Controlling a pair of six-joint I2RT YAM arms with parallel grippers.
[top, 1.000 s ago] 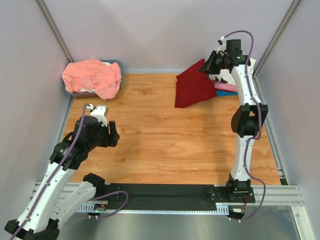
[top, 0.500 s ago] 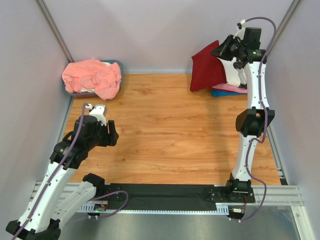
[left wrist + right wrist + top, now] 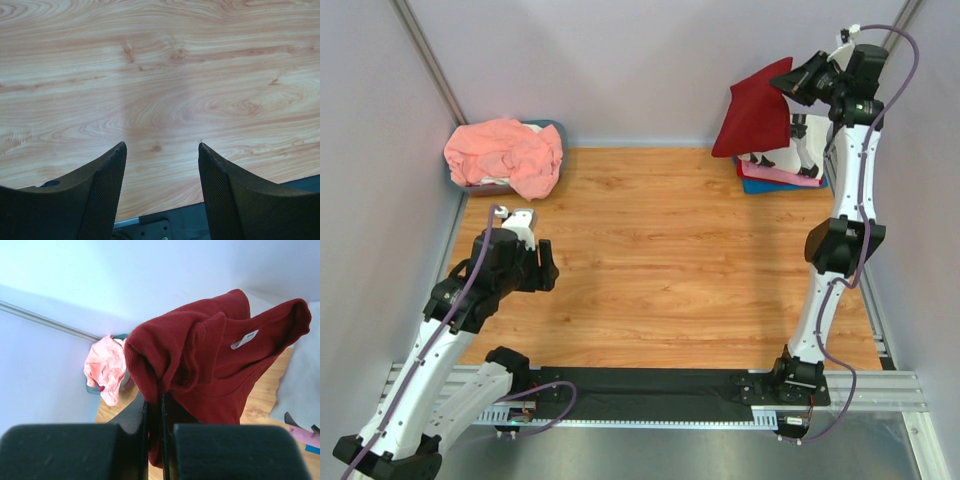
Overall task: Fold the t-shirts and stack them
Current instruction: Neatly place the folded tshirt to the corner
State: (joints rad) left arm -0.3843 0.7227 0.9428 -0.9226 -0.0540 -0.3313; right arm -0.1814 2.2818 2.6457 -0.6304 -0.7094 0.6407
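The dark red t-shirt's loose end hangs past the edge of the stack, so my right gripper keeps pulling it across the white shirt until the two line up.
My right gripper is shut on the folded dark red t-shirt and holds it high in the air over the stack at the back right. In the right wrist view the red cloth is pinched between the closed jaws. Below it lies the stack: a white shirt with black print on a pink one on a blue one. The salmon-pink t-shirt lies crumpled at the back left. My left gripper is open and empty over bare wood at the left; its fingers frame only the tabletop.
A grey-blue bin sits under the salmon-pink heap at the back left. Pale walls close the table on three sides. A black strip runs along the near edge by the arm bases.
My right gripper has raised the dark red t-shirt higher and carried it to the right, over the stack. The left arm has barely moved.
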